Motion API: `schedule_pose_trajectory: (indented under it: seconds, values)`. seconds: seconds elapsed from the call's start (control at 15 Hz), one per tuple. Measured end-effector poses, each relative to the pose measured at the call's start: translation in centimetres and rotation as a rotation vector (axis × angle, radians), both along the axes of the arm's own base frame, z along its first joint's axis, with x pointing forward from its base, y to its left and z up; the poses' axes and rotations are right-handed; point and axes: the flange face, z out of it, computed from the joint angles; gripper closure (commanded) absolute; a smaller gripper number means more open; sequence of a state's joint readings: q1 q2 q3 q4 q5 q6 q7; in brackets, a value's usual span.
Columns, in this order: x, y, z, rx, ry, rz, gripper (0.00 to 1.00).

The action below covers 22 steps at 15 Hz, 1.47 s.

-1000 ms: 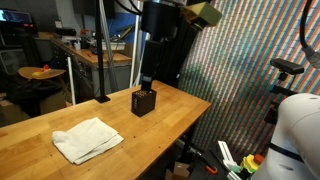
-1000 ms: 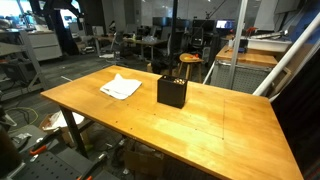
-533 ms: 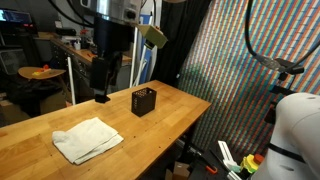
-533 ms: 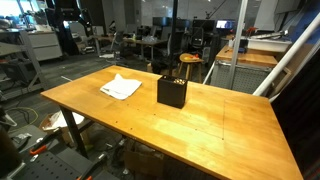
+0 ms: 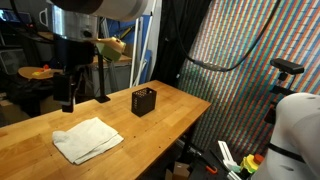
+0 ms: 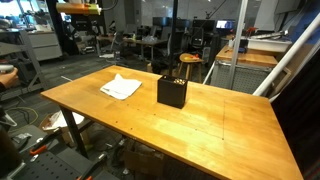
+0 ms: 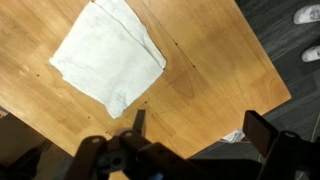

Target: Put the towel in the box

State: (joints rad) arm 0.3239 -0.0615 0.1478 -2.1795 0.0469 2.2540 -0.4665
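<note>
My open gripper continues to go down toward the towel's middle until its fingers touch cloth, because the white towel [image 5: 87, 140] is lying flat and clear of the black box.
A white folded towel [image 5: 88, 138] lies flat on the wooden table [image 5: 165, 122], near its left end. A small black open-topped box [image 5: 145, 102] stands upright to the towel's right. Both also show in an exterior view: the towel [image 6: 121, 87] and the box [image 6: 172, 91]. My gripper [image 5: 68, 103] hangs above the table, a little behind the towel and well left of the box. In the wrist view the towel [image 7: 108, 55] lies at the upper left, and my gripper [image 7: 200, 128] is open and empty, high over bare wood near the table's edge.
The table edge and floor [image 7: 285, 60] show at the right of the wrist view. A stool with a wooden seat [image 5: 40, 73] stands behind the table. The white base of my own arm [image 5: 295, 135] sits at the right. Workbenches and chairs [image 6: 150, 45] fill the room behind.
My arm has swept left across the table, from above the box to above the area behind the towel. Towel and box have not moved.
</note>
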Motion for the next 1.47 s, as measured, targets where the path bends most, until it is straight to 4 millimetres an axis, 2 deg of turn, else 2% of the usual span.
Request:
schedule_pose_trajectory:
  seconds: [0.33, 0.73, 1.07, 1.47]
  values:
    - [5.9, 0.4, -2.3, -0.020, 0.000, 0.066, 0.00]
    - [11.6, -2.6, -6.6, -0.065, 0.017, 0.125, 0.00]
    - [14.2, -5.2, -12.0, -0.077, 0.053, 0.161, 0.00]
    - [16.0, -6.5, -19.7, -0.084, 0.090, 0.189, 0.00]
